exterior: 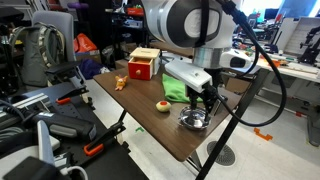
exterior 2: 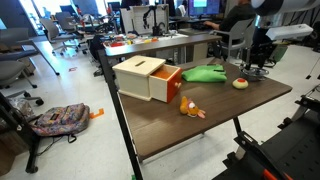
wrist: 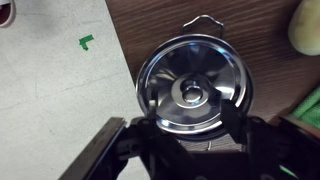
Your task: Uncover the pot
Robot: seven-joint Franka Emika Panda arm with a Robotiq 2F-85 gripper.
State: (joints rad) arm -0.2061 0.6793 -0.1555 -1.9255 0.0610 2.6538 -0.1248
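I need to close my gripper's fingers on the knob (wrist: 191, 94), because they are already open with one on each side of it. Then I should lift the lid (wrist: 192, 126) by it.
The pot (exterior: 193, 121) stands near a corner of the brown table (exterior: 150, 125), close to its edge. In the wrist view a flat round shiny metal lid with a centre knob (wrist: 190, 92) covers it, so only the pot's rim (wrist: 143, 62) and a wire handle (wrist: 201, 19) show. My gripper (wrist: 188, 128) is open, just above the lid, with one black finger at each side of the lid's knob. In both exterior views the gripper (exterior: 205, 100) (exterior 2: 258, 62) hangs right over the pot (exterior 2: 258, 71).
A red box with a wooden top (exterior: 143, 65) (exterior 2: 150, 78), a green cloth (exterior: 178, 88) (exterior 2: 203, 73), a yellowish round thing (exterior: 161, 106) (exterior 2: 240, 84) and an orange toy (exterior: 120, 83) (exterior 2: 190, 108) lie on the table. The table edge and the floor (wrist: 60, 90) are right beside the pot.
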